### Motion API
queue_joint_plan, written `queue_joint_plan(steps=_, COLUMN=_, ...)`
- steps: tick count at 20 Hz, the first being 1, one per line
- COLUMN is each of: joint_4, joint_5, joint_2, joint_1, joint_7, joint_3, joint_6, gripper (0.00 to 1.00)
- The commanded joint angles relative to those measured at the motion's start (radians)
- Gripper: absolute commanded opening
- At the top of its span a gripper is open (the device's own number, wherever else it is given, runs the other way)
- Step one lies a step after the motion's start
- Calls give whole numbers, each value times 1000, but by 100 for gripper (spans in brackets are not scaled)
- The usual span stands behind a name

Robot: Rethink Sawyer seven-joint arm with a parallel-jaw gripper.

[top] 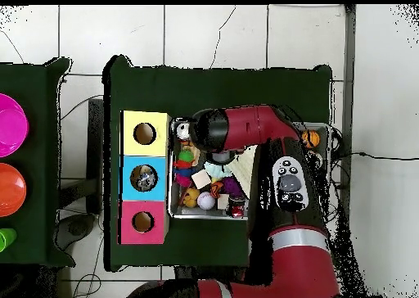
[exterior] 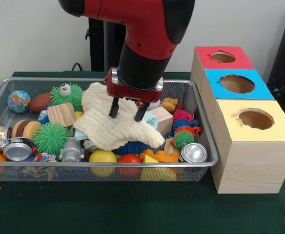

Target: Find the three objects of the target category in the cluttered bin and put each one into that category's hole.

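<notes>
Pale blue edges [exterior: 151, 119] show beneath the cream knitted cloth [exterior: 114, 119], so I expect the cloth's pale blue layer to come up too and hang below when the robot's gripper lifts the cloth.
My gripper [exterior: 128, 111] hangs open just above a cream knitted cloth [exterior: 103, 124] that lies over the middle of the wire bin [exterior: 208, 163]. Its two dark fingers [exterior: 114, 108] point down at the cloth with nothing held between them. Around the cloth lie green spiky balls [exterior: 67, 93] [exterior: 51, 138], a multicoloured spiky ball [exterior: 184, 136], a yellow ball [exterior: 102, 161] and a red ball [exterior: 130, 163]. Three boxes with round holes stand to the right: red [exterior: 223, 57], blue [exterior: 236, 84], yellow [exterior: 255, 119]. In the overhead view the arm [top: 245, 131] hides most of the bin and the gripper.
A globe ball [exterior: 18, 101], a brown football [exterior: 40, 102], a wooden block [exterior: 61, 114], a pale cube [exterior: 161, 119] and two silver cans [exterior: 17, 148] [exterior: 195, 152] crowd the bin. Overhead, the boxes [top: 144, 178] stand left of the bin; coloured plates [top: 10, 188] lie on a neighbouring table.
</notes>
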Motion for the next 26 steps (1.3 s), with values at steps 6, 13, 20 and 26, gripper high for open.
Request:
queue_joint_plan(steps=6, joint_4=22, joint_5=-98, joint_2=72, joint_1=-15, joint_7=-151, joint_3=11, joint_6=38, gripper=100)
queue_joint_plan(steps=13, joint_4=10, joint_5=-86, joint_2=80, joint_1=-15, joint_7=-150, joint_3=18, joint_6=51, gripper=0)
queue_joint_plan(steps=20, joint_4=6, joint_5=-80, joint_2=78, joint_1=-12, joint_7=-162, joint_3=27, joint_6=66, gripper=0)
queue_joint_plan(steps=26, joint_4=1, joint_5=-98, joint_2=71, joint_1=-4, joint_7=-150, joint_3=21, joint_6=23, gripper=0)
